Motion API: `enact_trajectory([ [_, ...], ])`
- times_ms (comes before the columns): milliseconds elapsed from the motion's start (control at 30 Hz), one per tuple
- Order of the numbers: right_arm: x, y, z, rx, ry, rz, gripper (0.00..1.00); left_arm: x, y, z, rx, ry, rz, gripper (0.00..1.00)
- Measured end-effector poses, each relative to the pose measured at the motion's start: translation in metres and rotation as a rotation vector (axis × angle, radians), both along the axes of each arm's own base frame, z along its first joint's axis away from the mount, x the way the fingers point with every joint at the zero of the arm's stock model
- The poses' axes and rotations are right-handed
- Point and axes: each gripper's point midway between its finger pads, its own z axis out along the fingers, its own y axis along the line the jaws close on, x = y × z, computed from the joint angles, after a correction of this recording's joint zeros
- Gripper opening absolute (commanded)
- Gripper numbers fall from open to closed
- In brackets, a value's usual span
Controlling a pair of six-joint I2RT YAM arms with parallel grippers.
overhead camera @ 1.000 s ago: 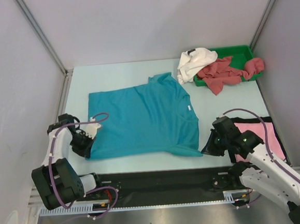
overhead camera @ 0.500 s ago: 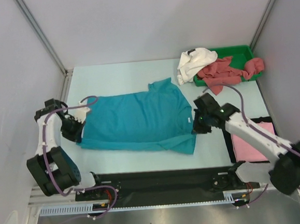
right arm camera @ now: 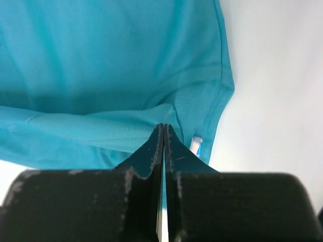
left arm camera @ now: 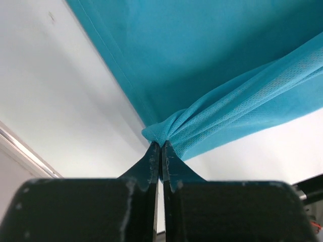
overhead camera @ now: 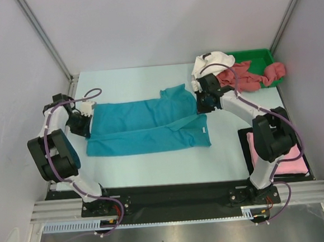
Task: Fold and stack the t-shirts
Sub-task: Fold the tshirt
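Note:
The teal-blue t-shirt's held edge slants and creases (overhead camera: 176, 125) near my right gripper. Both my grippers should pull it tight toward the near side (overhead camera: 146, 166) before they fold it.
The teal-blue t-shirt (overhead camera: 146, 128) lies across the table's middle, its near half folded back over the far half. My left gripper (overhead camera: 85, 119) is shut on the shirt's left edge; the left wrist view shows cloth (left arm camera: 212, 75) bunched at the fingertips (left arm camera: 161, 144). My right gripper (overhead camera: 201, 105) is shut on the shirt's right edge near the collar; the right wrist view shows cloth (right arm camera: 111, 65) pinched at the tips (right arm camera: 163, 126). A white t-shirt (overhead camera: 212, 65) and dusty-red t-shirts (overhead camera: 247, 76) lie heaped in and over the green tray. A folded light pink t-shirt (overhead camera: 283, 159) lies at the near right.
The green tray (overhead camera: 258, 53) stands at the back right corner. The pink shirt rests on a dark mat (overhead camera: 245, 142) by the right wall. Enclosure walls close in the left, back and right sides. Bare table (overhead camera: 154, 166) lies in front of the teal shirt.
Both grippers carried the teal shirt's near edge away from the arm bases, folding it over the far half. The right arm reached far across; the left gripper moved back too.

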Motion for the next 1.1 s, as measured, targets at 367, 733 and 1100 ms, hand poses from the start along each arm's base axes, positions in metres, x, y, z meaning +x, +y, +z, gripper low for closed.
enact_trajectory([
  [367,0.014,-0.001,-0.006,-0.031,0.021,0.034,0.00,0.021,-0.003,-0.017,0.007,0.011,0.012,0.01],
  [733,-0.122,-0.009,0.077,0.042,0.047,0.040,0.00,-0.054,-0.010,0.020,0.031,-0.002,-0.061,0.00],
  [1100,-0.259,-0.022,0.050,0.118,0.293,-0.028,0.00,-0.150,-0.015,0.012,0.040,0.156,-0.102,0.00],
])
